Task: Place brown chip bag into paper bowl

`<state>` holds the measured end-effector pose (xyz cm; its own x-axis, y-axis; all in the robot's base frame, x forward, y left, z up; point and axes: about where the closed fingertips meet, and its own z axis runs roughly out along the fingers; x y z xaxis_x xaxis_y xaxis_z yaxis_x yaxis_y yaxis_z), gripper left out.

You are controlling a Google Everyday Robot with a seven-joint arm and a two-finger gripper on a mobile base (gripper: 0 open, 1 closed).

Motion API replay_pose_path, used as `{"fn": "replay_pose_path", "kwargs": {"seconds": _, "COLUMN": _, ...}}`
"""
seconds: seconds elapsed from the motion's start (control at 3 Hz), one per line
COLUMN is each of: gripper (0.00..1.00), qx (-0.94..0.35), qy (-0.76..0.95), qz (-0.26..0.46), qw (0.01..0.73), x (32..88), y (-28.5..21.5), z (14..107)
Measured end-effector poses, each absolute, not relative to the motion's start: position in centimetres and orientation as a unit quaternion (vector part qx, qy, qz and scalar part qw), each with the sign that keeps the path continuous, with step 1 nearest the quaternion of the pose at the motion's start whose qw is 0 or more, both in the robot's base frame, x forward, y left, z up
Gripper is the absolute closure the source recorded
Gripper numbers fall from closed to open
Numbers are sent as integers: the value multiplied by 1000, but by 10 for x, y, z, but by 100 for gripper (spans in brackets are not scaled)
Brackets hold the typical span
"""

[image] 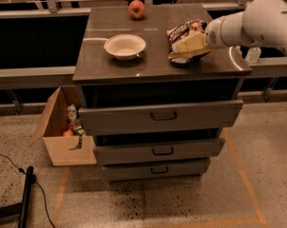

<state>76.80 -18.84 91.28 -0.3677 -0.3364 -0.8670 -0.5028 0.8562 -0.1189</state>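
Note:
I expect the loose end of the brown chip bag [178,36] to stick out stiffly instead of hanging down when I lift the bag, because it bulges up [191,26] past my gripper.
The brown chip bag [185,32] lies on the right part of the dark cabinet top [110,65]. It is glossy, with white lettering. My gripper [181,50] reaches in from the right on a white arm [257,20] and sits over the bag's front half, touching or just above it. The paper bowl [125,46] stands empty and upright to the left of the bag, a short gap from it.
A red apple [137,9] sits at the back of the cabinet top. Three drawers [160,115] below stand slightly pulled out. An open cardboard box [62,137] with small items is on the floor at the left. A black cable [27,194] lies at the lower left.

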Motion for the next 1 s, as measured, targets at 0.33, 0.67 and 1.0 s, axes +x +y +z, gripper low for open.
{"fn": "replay_pose_path", "kwargs": {"seconds": 0.33, "gripper": 0, "qx": -252, "qy": 830, "qz": 86, "qw": 491, "x": 777, "y": -182, "z": 901}}
{"fn": "replay_pose_path", "kwargs": {"seconds": 0.67, "gripper": 16, "qx": -251, "qy": 836, "qz": 89, "qw": 480, "x": 784, "y": -179, "z": 888}}
{"fn": "replay_pose_path", "kwargs": {"seconds": 1.0, "gripper": 39, "qx": -255, "qy": 836, "qz": 96, "qw": 476, "x": 788, "y": -175, "z": 882}}
